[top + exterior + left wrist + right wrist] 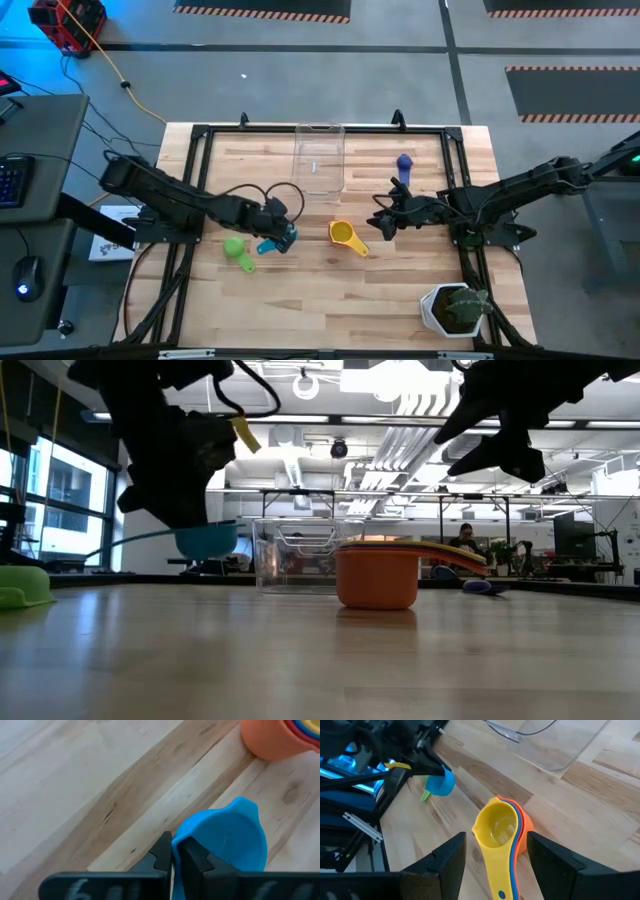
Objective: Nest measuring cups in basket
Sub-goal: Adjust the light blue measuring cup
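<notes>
The light blue cup [207, 541] hangs with its opening up over open wood [168, 596], so the robot's left gripper should go on down toward that wood until the cup's base rests on it, then let go.
My left gripper [281, 236] is shut on the light blue cup [206, 541], left of the table's middle. The green cup [237, 250] rests upside down just left of it. An orange cup with yellow and other cups nested inside [501, 827] stands at the table's middle, handles toward the near edge. My right gripper [497, 862] is open and hovers to the right of this stack [344, 233], touching nothing. The clear basket [318, 158] stands at the far middle. A purple-blue cup [404, 162] lies to its right. My left gripper pinches the light blue cup's thin wall at the rim [175, 851] between its two fingers [161, 854]. The fingers come from above and the left, slanting down. The cup [227, 840] is lifted clear of the table and hangs below the fingertips.
A white pot with a green plant [455, 308] stands at the near right corner. Black frame rails [200, 180] run along the table's left, right and far sides. Bare wood lies along the near edge [330, 310].
</notes>
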`<state>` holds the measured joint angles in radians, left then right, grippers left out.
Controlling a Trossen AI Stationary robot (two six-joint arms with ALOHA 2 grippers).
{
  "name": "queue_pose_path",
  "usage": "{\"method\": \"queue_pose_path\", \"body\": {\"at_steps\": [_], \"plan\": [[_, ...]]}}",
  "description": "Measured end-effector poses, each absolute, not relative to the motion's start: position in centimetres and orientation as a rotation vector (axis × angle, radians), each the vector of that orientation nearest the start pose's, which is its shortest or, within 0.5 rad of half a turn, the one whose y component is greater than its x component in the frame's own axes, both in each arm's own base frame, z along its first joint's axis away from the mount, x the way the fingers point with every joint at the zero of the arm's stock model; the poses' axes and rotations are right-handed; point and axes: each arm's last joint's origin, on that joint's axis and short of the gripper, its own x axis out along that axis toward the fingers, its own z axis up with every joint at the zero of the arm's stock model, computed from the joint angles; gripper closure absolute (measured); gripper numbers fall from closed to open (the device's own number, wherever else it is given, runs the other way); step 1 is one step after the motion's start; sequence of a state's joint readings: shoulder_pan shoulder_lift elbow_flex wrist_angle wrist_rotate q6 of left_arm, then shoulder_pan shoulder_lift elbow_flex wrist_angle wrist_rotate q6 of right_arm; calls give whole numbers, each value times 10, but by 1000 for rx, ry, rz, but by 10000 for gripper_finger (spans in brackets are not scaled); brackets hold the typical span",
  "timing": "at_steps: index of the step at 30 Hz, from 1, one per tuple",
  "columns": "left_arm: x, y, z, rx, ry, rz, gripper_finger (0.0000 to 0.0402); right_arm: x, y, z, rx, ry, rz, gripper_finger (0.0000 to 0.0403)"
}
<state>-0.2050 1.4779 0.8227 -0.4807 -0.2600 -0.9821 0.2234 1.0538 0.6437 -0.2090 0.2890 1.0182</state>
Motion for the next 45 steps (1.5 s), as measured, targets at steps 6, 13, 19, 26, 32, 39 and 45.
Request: {"method": "queue_pose_path", "body": {"at_steps": [6, 13, 19, 26, 32, 39, 45], "plan": [[264, -47, 175, -621, 981, 566, 392, 212, 40, 235, 850, 504, -364, 203], [264, -47, 175, -606, 986, 558, 391, 212, 40, 235, 848, 506, -365, 203], [264, -47, 175, -607, 985, 559, 391, 212, 40, 235, 846, 507, -364, 203], [240, -18, 163, -562, 1162, 799, 394, 212, 40, 235, 848, 506, -365, 203], [223, 18, 151, -680, 1151, 788, 396, 212, 40, 235, 848, 506, -365, 203], [203, 54, 146, -773, 1112, 852, 397, 212, 40, 235, 848, 507, -364, 203], [195, 74, 146, -790, 1104, 912, 366, 212, 40, 235, 844, 503, -371, 203]]}}
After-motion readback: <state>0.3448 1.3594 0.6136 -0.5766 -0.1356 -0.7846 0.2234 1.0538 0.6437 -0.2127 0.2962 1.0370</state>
